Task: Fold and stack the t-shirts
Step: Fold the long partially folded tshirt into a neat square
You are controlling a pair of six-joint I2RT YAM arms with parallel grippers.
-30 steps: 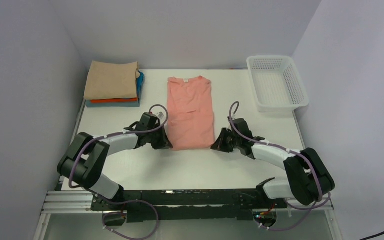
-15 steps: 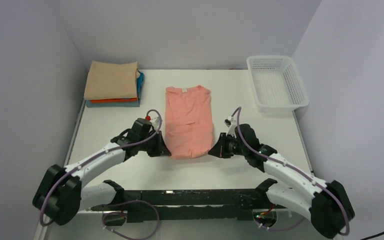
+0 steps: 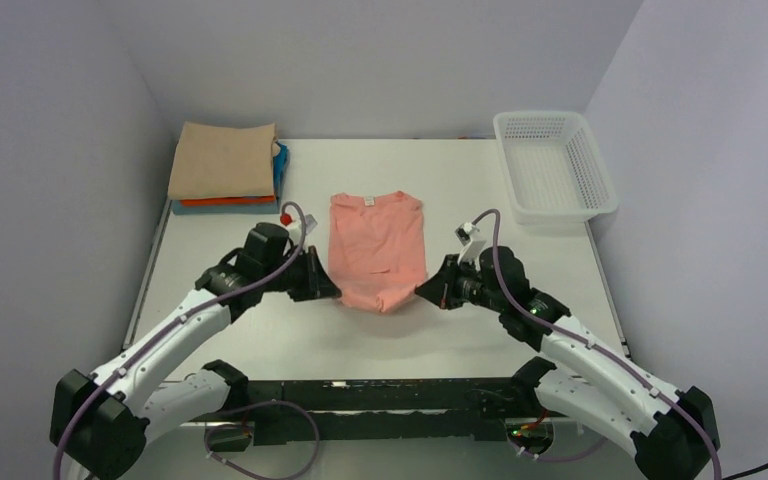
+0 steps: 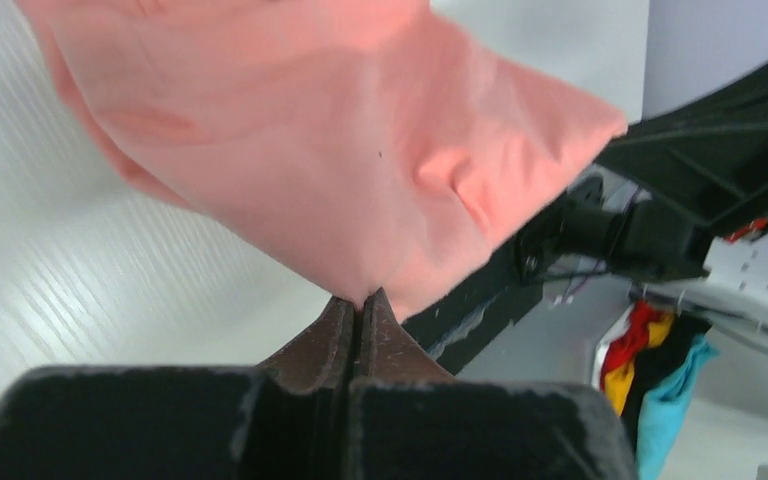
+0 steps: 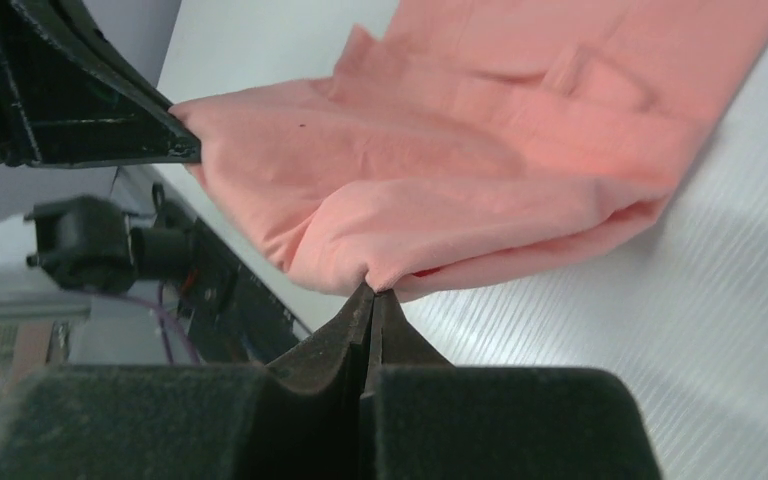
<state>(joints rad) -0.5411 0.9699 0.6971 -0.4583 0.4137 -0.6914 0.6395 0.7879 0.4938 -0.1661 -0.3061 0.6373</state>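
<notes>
The hem's corners (image 3: pixel 347 299) are pinched by both grippers in line with the t-shirt's sides, so my left gripper keeps carrying the hem until it gets to the neck label (image 3: pixel 369 201).
The salmon-pink t-shirt (image 3: pixel 377 240) lies lengthwise mid-table, its white neck label at the far end and its near hem lifted off the table. My left gripper (image 3: pixel 332 292) is shut on the hem's left corner, and the left wrist view shows its tips (image 4: pixel 362 298) pinching the pink cloth (image 4: pixel 340 150). My right gripper (image 3: pixel 423 291) is shut on the hem's right corner, and its tips (image 5: pixel 372 290) pinch the pink cloth (image 5: pixel 480 150) in the right wrist view. A folded stack of tan, orange-red and blue t-shirts (image 3: pixel 224 164) sits at the far left.
A white plastic mesh basket (image 3: pixel 553 165) stands at the far right corner of the table. Walls close in the left, back and right sides. The black mounting rail (image 3: pixel 380 395) runs along the near edge.
Both grippers have risen and moved toward the near edge, carrying the shirt's near hem up and drawing the collar nearer. The visible shirt length has shortened.
</notes>
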